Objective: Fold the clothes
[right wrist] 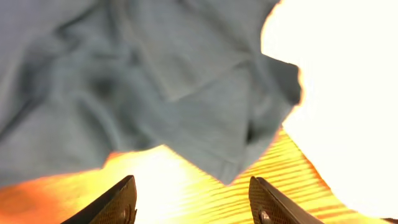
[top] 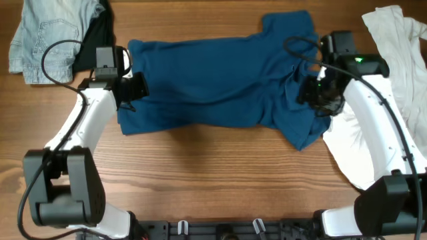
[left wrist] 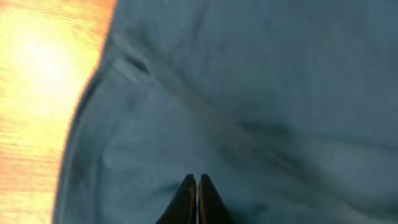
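A corner (top: 301, 143) of the dark blue T-shirt's rumpled sleeve (top: 295, 121) sticks past the T-shirt's front edge, so next my right gripper pulls the sleeve outward to straighten it as my left gripper waits.
A dark blue T-shirt (top: 213, 80) lies spread across the middle of the wooden table, rumpled at its right end. My left gripper (top: 137, 90) is at the shirt's left edge; in the left wrist view its fingers (left wrist: 197, 182) are pressed together over the blue cloth (left wrist: 249, 93), with no cloth visible between them. My right gripper (top: 320, 100) is at the rumpled right sleeve. Its fingers (right wrist: 193, 190) are partly open and empty above the bare wood, just short of a hanging corner of the shirt (right wrist: 155, 81).
A white shirt (top: 393, 53) lies at the right edge, under and beside my right arm, and shows in the right wrist view (right wrist: 348, 93). A pale denim piece (top: 43, 37) and a black garment (top: 97, 37) lie at the back left. Bare table (top: 200, 173) lies in front.
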You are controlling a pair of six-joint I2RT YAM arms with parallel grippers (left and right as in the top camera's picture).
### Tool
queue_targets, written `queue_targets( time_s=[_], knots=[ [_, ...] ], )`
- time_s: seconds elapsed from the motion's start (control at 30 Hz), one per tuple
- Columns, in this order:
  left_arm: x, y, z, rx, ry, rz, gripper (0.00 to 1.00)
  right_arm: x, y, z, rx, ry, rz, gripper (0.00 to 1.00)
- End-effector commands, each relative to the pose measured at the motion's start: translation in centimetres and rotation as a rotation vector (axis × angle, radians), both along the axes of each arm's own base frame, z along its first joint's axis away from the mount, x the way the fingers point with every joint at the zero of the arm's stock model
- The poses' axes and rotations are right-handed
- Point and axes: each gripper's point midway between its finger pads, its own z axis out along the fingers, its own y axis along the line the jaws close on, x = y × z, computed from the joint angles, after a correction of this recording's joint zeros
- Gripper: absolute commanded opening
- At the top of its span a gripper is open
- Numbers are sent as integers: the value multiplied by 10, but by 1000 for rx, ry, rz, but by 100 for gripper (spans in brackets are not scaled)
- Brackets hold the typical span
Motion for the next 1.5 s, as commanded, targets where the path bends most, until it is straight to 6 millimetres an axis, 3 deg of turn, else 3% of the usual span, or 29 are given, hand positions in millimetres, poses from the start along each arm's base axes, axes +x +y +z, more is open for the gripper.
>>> queue_targets(
  time_s=[0.0,0.17,0.4,0.57,0.77,0.9,0.97,1.03,1.13,1.47],
  knots=[
    [-6,-17,2,-54,24,-34,4,-14,-29,-31,-65,67,-137,58],
    [-3,-20,3,-54,13,-43,4,-14,-29,-74,-9,33,-134,58],
    [-3,-20,3,-54,12,-42,4,-9,-27,-102,3,-33,-105,56],
    [-3,-20,3,-53,14,-43,4,-18,-25,-121,12,-32,-119,50],
    [-3,-20,3,-53,11,-43,4,-19,-25,-124,14,-39,-123,46],
    [-3,-19,3,-46,11,-40,4,-17,-25,-124,18,-46,-143,38],
    [-3,-19,3,-46,11,-40,4,-17,-25,-124,22,-45,-142,31],
    [-3,-18,3,-43,11,-38,4,-17,-23,-124,33,-45,-141,17],
    [-2,-13,2,-18,11,-25,4,-17,-23,-124,32,-44,-141,9],
    [-2,-12,2,-13,11,-22,4,-14,-23,-123,31,-58,-138,4]
  ],
)
